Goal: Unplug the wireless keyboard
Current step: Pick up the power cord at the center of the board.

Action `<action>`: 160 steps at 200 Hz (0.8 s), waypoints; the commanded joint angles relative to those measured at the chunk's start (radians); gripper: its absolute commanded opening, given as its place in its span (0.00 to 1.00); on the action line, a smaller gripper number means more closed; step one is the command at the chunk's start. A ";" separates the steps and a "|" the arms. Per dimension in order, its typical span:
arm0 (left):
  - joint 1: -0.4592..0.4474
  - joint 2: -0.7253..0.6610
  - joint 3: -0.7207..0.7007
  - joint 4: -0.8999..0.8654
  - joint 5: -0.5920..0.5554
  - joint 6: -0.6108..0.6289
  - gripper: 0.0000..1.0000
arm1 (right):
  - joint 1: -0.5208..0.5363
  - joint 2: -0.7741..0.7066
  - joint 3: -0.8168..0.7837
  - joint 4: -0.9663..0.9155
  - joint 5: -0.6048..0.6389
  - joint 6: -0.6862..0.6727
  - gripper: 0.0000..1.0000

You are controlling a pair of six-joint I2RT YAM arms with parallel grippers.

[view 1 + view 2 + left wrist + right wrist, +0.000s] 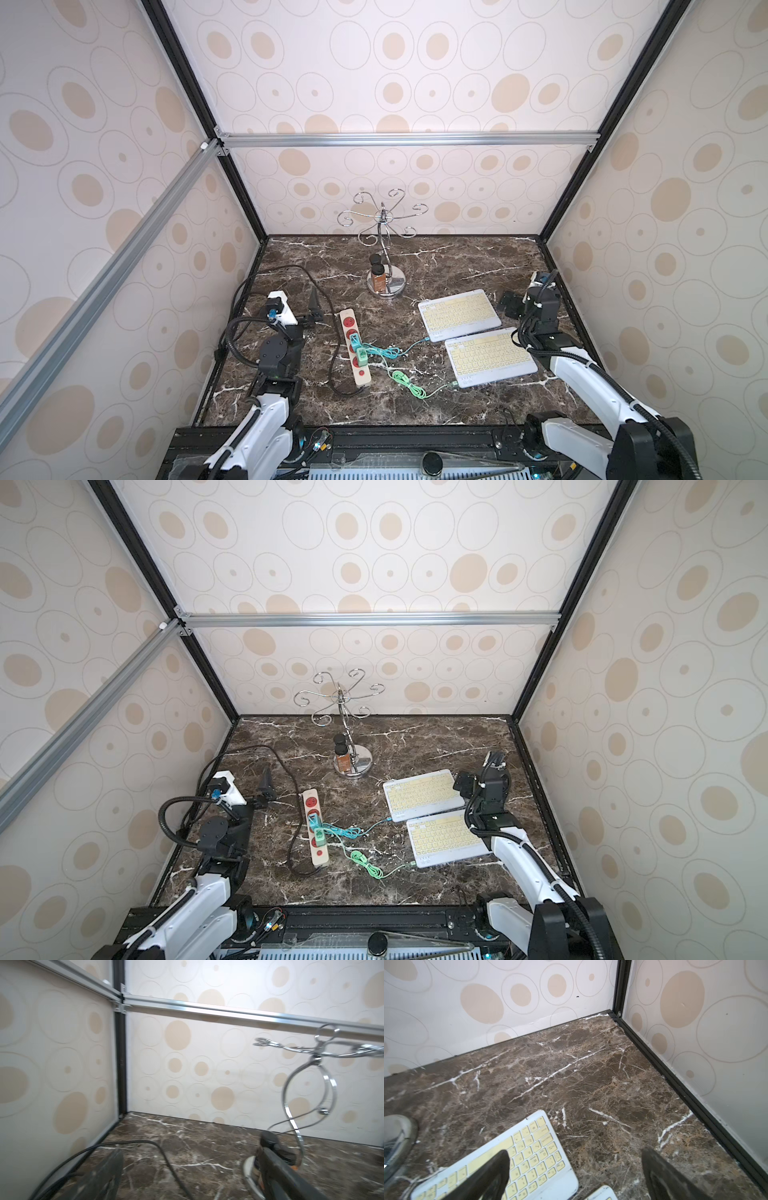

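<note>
My left gripper should turn around and come down over the green cable's end (453, 385) at the near keyboard, because the gripper is pointing at the back wall (200, 1068).
Two white wireless keyboards with yellow keys lie right of centre, the far one (459, 314) (533, 1147) and the near one (490, 357). A teal cable (411, 345) runs from the far keyboard to a teal plug (354, 341) in the cream power strip (355, 365). A green cable (415, 388) runs from the near keyboard to a green plug (361, 355) in the same strip. My left gripper (312, 313) (191, 1169) stands open left of the strip, holding nothing. My right gripper (509, 305) (577, 1167) is open over the far keyboard's right end, with one finger (496, 1174) above the keys.
A chrome hook stand (384, 232) (311, 1076) with small brown bottles (377, 274) on its base stands at the back centre. The strip's black cord (328, 316) (166, 1159) loops across the left of the marble table (436, 415). Patterned walls close in three sides.
</note>
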 commanded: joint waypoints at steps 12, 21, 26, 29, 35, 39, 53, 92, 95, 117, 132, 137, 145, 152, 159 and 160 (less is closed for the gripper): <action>-0.007 -0.090 -0.036 -0.128 0.219 -0.181 1.00 | 0.003 -0.016 -0.007 -0.170 -0.066 0.105 1.00; -0.005 -0.105 -0.038 -0.161 0.177 -0.237 1.00 | 0.003 -0.025 -0.012 -0.172 -0.081 0.101 1.00; -0.005 -0.107 -0.034 -0.187 0.160 -0.266 1.00 | 0.003 -0.029 -0.012 -0.180 -0.087 0.100 1.00; -0.004 -0.107 -0.031 -0.202 0.149 -0.289 1.00 | 0.003 -0.033 -0.013 -0.183 -0.089 0.100 1.00; -0.005 -0.106 -0.031 -0.223 0.131 -0.331 1.00 | 0.003 -0.039 -0.017 -0.190 -0.093 0.103 1.00; -0.005 -0.104 -0.032 -0.235 0.117 -0.357 1.00 | 0.003 -0.044 -0.021 -0.191 -0.096 0.106 1.00; -0.003 -0.099 -0.046 -0.232 0.123 -0.412 1.00 | 0.002 -0.062 -0.039 -0.191 -0.095 0.113 1.00; -0.003 -0.133 0.022 -0.445 -0.017 -0.600 1.00 | 0.002 -0.121 -0.099 -0.175 0.030 0.169 1.00; -0.003 -0.140 0.035 -0.490 -0.034 -0.613 1.00 | 0.002 -0.127 -0.101 -0.173 0.029 0.169 1.00; -0.003 -0.194 0.076 -0.561 0.000 -0.562 1.00 | 0.002 -0.167 -0.139 -0.161 0.058 0.216 1.00; -0.003 -0.225 0.103 -0.598 -0.007 -0.553 1.00 | 0.001 -0.195 -0.142 -0.217 0.101 0.253 1.00; -0.003 -0.228 0.115 -0.605 -0.006 -0.534 1.00 | 0.000 -0.209 -0.143 -0.224 0.097 0.250 1.00; -0.003 -0.222 0.139 -0.654 -0.006 -0.499 1.00 | 0.000 -0.231 -0.161 -0.200 0.071 0.234 1.00; -0.003 -0.204 0.161 -0.682 -0.015 -0.489 1.00 | 0.000 -0.249 -0.186 -0.158 0.042 0.216 1.00; -0.003 -0.179 0.180 -0.711 -0.020 -0.478 1.00 | -0.001 -0.262 -0.194 -0.156 0.037 0.212 1.00; -0.003 -0.175 0.183 -0.714 -0.019 -0.476 1.00 | -0.001 -0.263 -0.194 -0.157 0.037 0.211 1.00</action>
